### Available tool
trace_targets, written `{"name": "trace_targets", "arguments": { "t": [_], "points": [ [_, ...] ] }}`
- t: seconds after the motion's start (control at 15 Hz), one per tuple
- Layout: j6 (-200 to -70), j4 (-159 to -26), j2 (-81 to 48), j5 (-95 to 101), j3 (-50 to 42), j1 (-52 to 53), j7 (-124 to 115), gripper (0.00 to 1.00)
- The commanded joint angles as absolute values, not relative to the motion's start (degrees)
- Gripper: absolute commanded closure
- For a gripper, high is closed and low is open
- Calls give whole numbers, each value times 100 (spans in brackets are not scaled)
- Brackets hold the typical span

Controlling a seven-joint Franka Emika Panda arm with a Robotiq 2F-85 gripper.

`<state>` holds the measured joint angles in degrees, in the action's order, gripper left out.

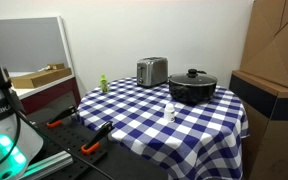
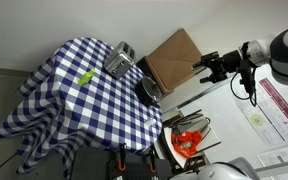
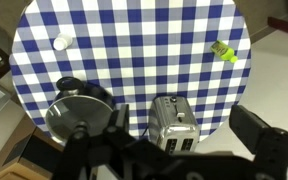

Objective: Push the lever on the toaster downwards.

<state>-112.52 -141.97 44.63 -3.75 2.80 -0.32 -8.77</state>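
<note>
My gripper will make the lever slide straight down and stay low when it pushes it, because the lever is high on the toaster's narrow end side [image 1: 144, 73].
The silver toaster [image 1: 151, 71] stands at the far edge of the checked table, beside the black pot; it also shows from above [image 2: 120, 61]. In the wrist view the toaster [image 3: 170, 128] lies low in the middle, its narrow end face turned toward the table's centre, with the small lever [image 3: 180, 115] on that face. My gripper [image 2: 199, 70] hangs open high above the table. In the wrist view the gripper [image 3: 182, 132] frames the toaster from far away, nothing between its fingers.
A black lidded pot [image 1: 192, 87] sits right next to the toaster. A small white bottle [image 1: 170, 112] and a green item [image 1: 103, 84] stand on the cloth. A large cardboard box [image 2: 174, 58] stands by the table. Tools lie on a bench [image 1: 94, 140].
</note>
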Motion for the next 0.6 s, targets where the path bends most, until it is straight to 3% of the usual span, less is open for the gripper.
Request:
{"name": "trace_targets", "arguments": {
  "t": [0.0, 0.07, 0.13, 0.2, 0.53],
  "points": [
    [-12202, -14308, 4367, 87, 520, -307, -1036, 0],
    [-12568, -14325, 4283, 238, 569, -373, -1082, 0],
    [-12886, -14324, 4183, 391, 626, -450, -1149, 17],
    [-13218, -14327, 4037, 541, 684, -526, -1211, 26],
    [-14447, -14120, 3181, 1138, 963, -869, -1474, 63]
  ]
}}
